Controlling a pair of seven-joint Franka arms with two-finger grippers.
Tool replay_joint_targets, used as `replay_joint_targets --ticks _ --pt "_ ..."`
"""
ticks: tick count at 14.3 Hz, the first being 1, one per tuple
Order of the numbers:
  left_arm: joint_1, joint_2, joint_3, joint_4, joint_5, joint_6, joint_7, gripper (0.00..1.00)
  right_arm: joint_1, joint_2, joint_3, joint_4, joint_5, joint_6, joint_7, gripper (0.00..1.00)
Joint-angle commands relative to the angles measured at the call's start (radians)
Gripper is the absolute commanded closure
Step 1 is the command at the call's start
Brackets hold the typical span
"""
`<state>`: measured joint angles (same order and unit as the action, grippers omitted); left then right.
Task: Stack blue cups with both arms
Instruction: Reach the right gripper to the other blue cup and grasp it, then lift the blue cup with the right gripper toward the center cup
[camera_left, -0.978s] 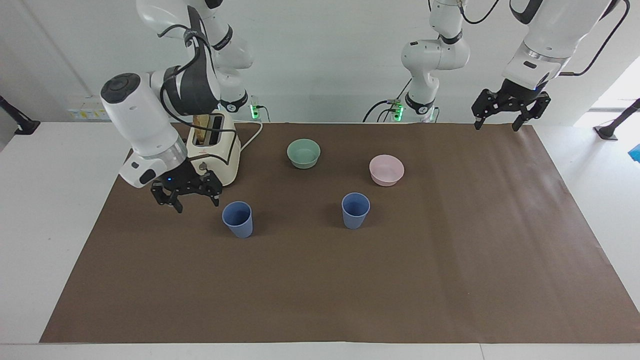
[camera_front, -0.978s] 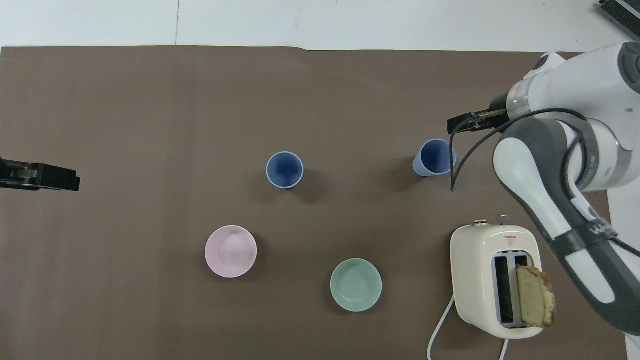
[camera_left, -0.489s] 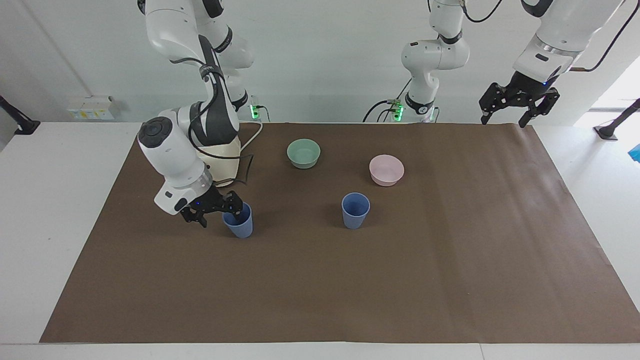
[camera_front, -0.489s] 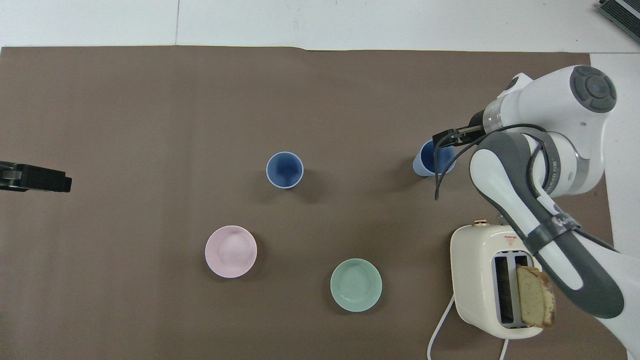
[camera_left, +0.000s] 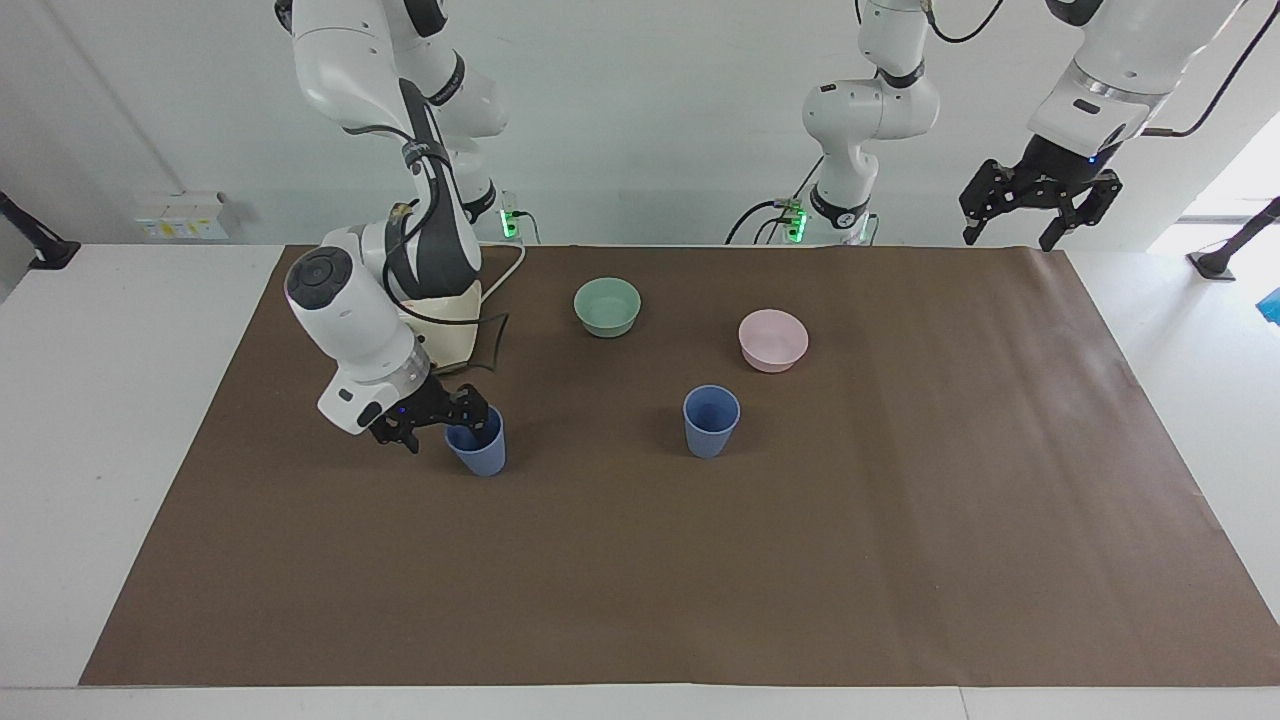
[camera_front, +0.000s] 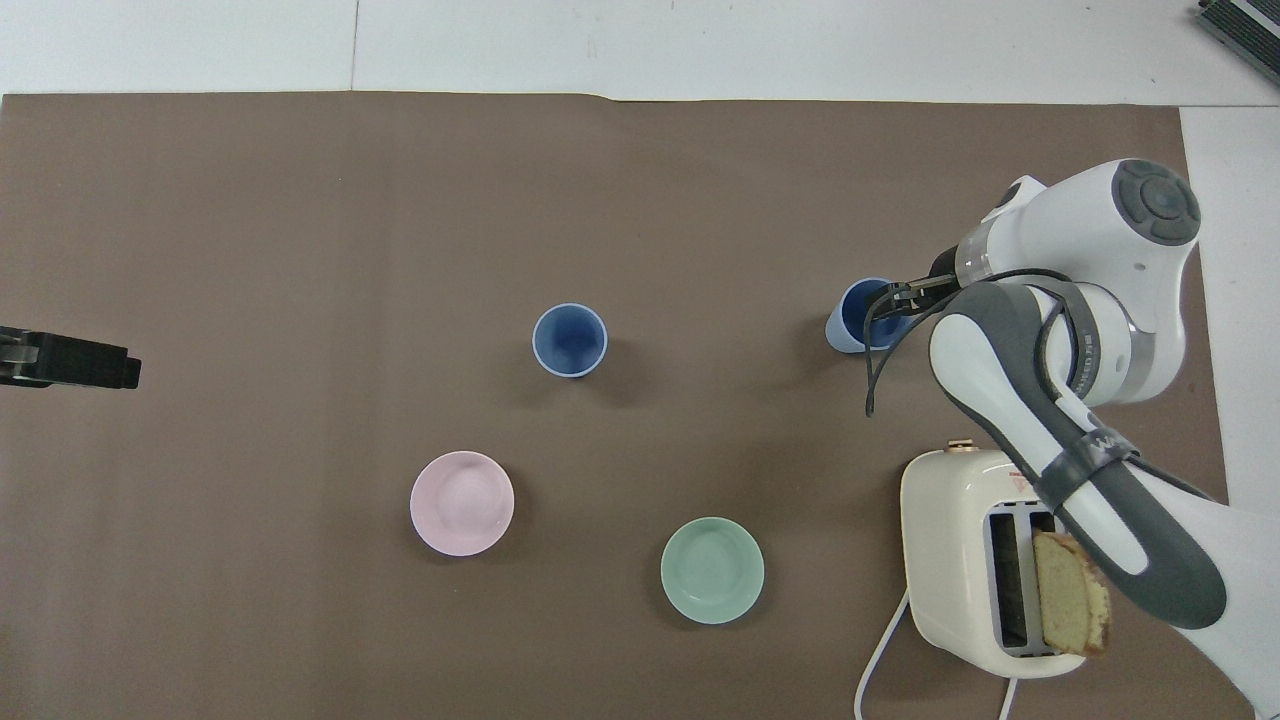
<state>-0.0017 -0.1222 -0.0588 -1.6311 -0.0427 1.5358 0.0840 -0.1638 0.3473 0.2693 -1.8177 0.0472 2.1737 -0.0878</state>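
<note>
I expect the other blue cup (camera_front: 847, 322) to nest deep inside the lone blue cup when I lower it, because the lone blue cup's empty opening (camera_front: 571, 337) is wider than its bottom.
Two blue cups stand upright on the brown mat. One cup (camera_left: 711, 421) (camera_front: 569, 340) stands alone mid-table. The other cup (camera_left: 480, 450) (camera_front: 852, 325) is toward the right arm's end. My right gripper (camera_left: 440, 420) (camera_front: 895, 298) is down at this cup's rim, open, with one finger over the cup's mouth and the other outside its wall. The cup rests on the mat. My left gripper (camera_left: 1008, 240) (camera_front: 120, 365) waits open, raised over the mat's side edge at the left arm's end.
A cream toaster (camera_left: 455, 335) (camera_front: 960, 540) with a bread slice (camera_front: 1070, 595) in it stands nearer to the robots than the gripped-at cup, partly hidden by the right arm. A mint-green bowl (camera_left: 607, 306) and a pink bowl (camera_left: 773, 340) sit nearer to the robots than the cups.
The right gripper lowered from just above the cup to its rim, then settled a little closer on it. The left gripper rose slightly and stayed open.
</note>
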Motion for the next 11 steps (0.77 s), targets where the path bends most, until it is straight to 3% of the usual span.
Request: replay_joint_targets --ticks 1,7,11 --pt "0.02 -0.025 -0.009 -0.018 -0.014 -0.017 0.016 0.0 -0.013 -0.001 0.007 -0.008 0.011 0.021 -0.043 1.0" --pt "0.02 -0.022 -0.009 -0.012 -0.014 -0.017 0.011 0.0 0.0 -0.002 0.007 0.035 0.014 -0.001 -0.041 1.0" --pt "0.019 -0.02 -0.009 -0.012 -0.014 -0.017 0.011 0.0 0.026 -0.007 0.019 0.165 0.022 -0.133 0.005 1.0"
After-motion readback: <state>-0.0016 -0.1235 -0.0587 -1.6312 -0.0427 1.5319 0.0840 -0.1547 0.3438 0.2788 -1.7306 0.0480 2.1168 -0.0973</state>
